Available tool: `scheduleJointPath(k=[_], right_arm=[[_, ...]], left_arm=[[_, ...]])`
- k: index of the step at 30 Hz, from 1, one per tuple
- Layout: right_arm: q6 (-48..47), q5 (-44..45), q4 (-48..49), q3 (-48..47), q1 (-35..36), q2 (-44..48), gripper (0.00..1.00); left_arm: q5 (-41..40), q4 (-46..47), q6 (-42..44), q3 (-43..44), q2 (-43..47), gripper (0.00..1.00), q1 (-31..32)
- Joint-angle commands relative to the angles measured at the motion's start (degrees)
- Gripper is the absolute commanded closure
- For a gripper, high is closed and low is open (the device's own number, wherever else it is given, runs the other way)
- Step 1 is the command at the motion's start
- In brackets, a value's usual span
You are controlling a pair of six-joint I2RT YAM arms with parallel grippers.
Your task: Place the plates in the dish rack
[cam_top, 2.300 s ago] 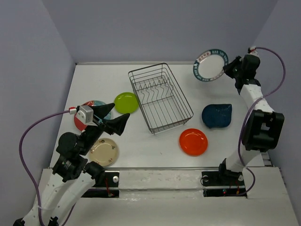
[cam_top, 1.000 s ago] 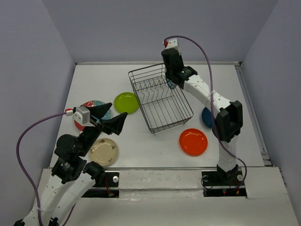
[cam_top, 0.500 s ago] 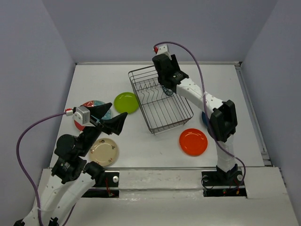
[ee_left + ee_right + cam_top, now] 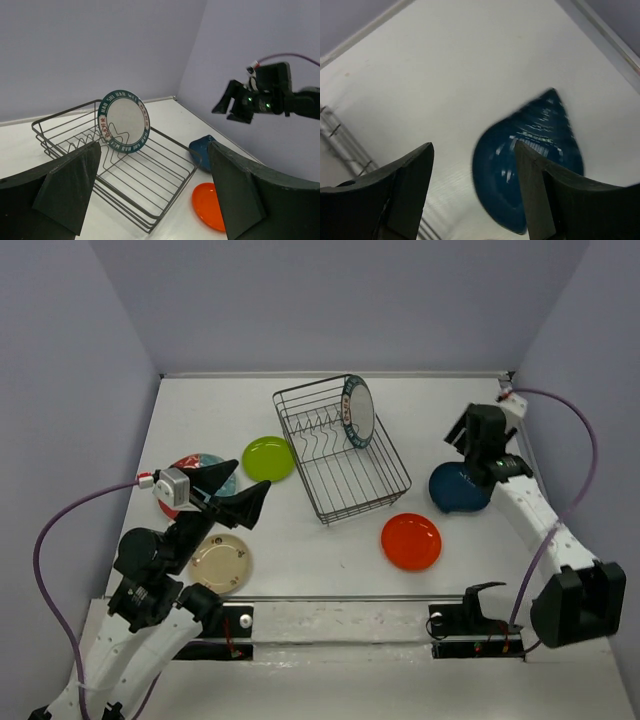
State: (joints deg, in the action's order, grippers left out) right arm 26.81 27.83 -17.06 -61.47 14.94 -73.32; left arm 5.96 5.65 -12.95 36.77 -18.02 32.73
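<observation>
The robot's right gripper goes on down until its fingers straddle the leaf plate's near rim [image 4: 464,511], since the dark blue leaf plate [image 4: 455,486] lies clear of the dish rack and orange plate.
The dish rack [image 4: 367,502] stands mid-table with the white teal-rimmed plate [image 4: 357,410] upright among its prongs. It also shows in the left wrist view as the dish rack [image 4: 183,187] holding that plate [image 4: 123,127]. My right gripper [image 4: 463,432] moves open, high above the dark blue leaf plate [image 4: 460,488], touching nothing. In the right wrist view, the leaf plate [image 4: 530,165] lies below the open right gripper [image 4: 472,192]. My left gripper [image 4: 240,490] hangs open and empty left of the rack, partly covering the red-and-teal plate [image 4: 190,480]. The lime green [image 4: 268,457], cream [image 4: 221,562] and orange [image 4: 411,541] plates lie flat.
The orange plate [image 4: 210,206] and the blue leaf plate [image 4: 202,150] lie right of the rack in the left wrist view. Grey walls close the table [image 4: 300,560] on the left, back and right. The arm bases sit at the near edge.
The right gripper let go of the teal-rimmed plate, which now stands in the rack. It then swung right, open, to above the blue leaf plate. The left arm stayed still.
</observation>
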Motion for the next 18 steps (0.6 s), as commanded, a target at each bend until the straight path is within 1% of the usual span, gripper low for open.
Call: scheduleJointPath(k=[1,2,3,4,6,7,9,13,17,18], right_arm=[[18.96,-9.2,4.58,15.92,-10.96,12.3,0.29],[19.51,-9.81,4.58,20.3,-12.9,16.67,0.29],[20.29,-10.43,4.49,22.08,-14.66,18.37,0.29],[20.91,-11.65,4.32,23.58,-18.85,19.52,0.29],[22.31,-17.34,4.4,27.0,-23.09,20.32,0.29],[22.85,-18.59,4.49,27.8,-25.98,19.89,0.29],[23.72,-22.8,5.28,29.65,-28.03,18.14,0.29],[25.75,-25.63,6.86,32.02,-30.4,16.19,0.3],[26.63,-27.39,9.85,35.1,-32.34,13.3,0.31],[26.72,-30.35,10.55,35.71,-32.86,12.42,0.31]], left_arm=[[0.28,2.52,-0.06,1.55,1.23,0.01,1.02],[0.28,2.61,-0.06,1.55,1.41,0.01,1.11],[0.28,2.61,-0.14,1.55,1.5,0.01,1.28],[0.28,2.52,-0.06,1.55,1.76,0.01,1.46],[0.02,2.61,-0.06,1.55,2.2,0.01,1.63],[-0.07,2.61,-0.06,1.55,2.46,0.01,1.72],[-0.68,2.35,-0.06,1.55,2.73,0.01,1.9],[-2.88,1.65,-0.06,1.81,2.99,0.01,2.16],[-2.62,1.73,-0.06,1.81,3.25,0.01,2.25],[-2.7,1.73,0.03,1.81,3.26,0.01,2.34]])
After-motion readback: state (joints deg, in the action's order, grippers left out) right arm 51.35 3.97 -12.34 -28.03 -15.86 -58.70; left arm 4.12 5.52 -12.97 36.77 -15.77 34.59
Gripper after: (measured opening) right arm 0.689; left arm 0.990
